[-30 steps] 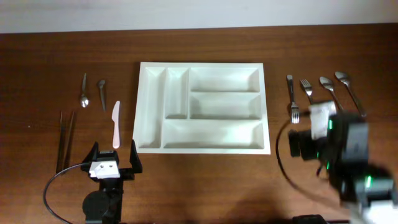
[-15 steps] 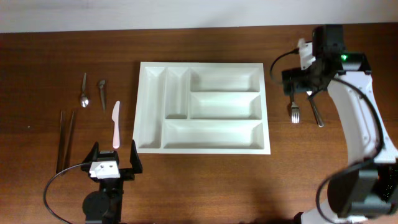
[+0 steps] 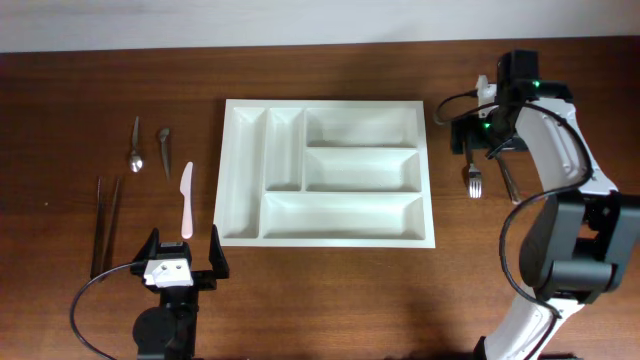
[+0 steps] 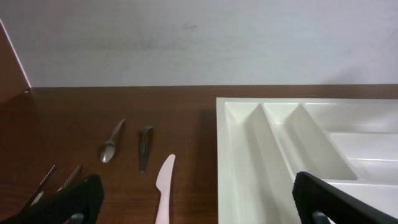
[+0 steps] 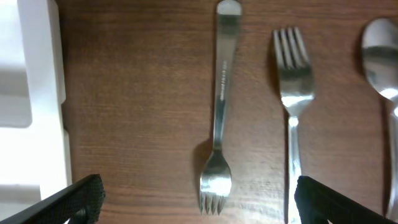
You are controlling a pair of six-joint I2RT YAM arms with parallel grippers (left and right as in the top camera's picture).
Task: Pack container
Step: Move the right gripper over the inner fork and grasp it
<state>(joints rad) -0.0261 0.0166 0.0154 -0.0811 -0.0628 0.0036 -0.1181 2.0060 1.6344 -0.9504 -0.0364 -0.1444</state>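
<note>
The small fork's handle runs between the right gripper's open fingers and is clear of the larger fork, so the right gripper keeps going down and closes on the small fork's handle.
The white container, a tray with five bare compartments, lies mid-table. Its edge shows in the right wrist view and its left compartments in the left wrist view. My right gripper hangs open above the cutlery right of the container. In its wrist view a small fork lies on the wood between the spread fingers of the right gripper, untouched. My left gripper rests open near the front edge, holding nothing, as the left wrist view shows.
A larger fork and a spoon lie right of the small fork. Left of the container lie a pale plastic knife, a spoon, a short dark utensil and chopsticks.
My right arm swung from the front right of the table up to the back right, and now hovers over the forks. The left arm has not moved.
</note>
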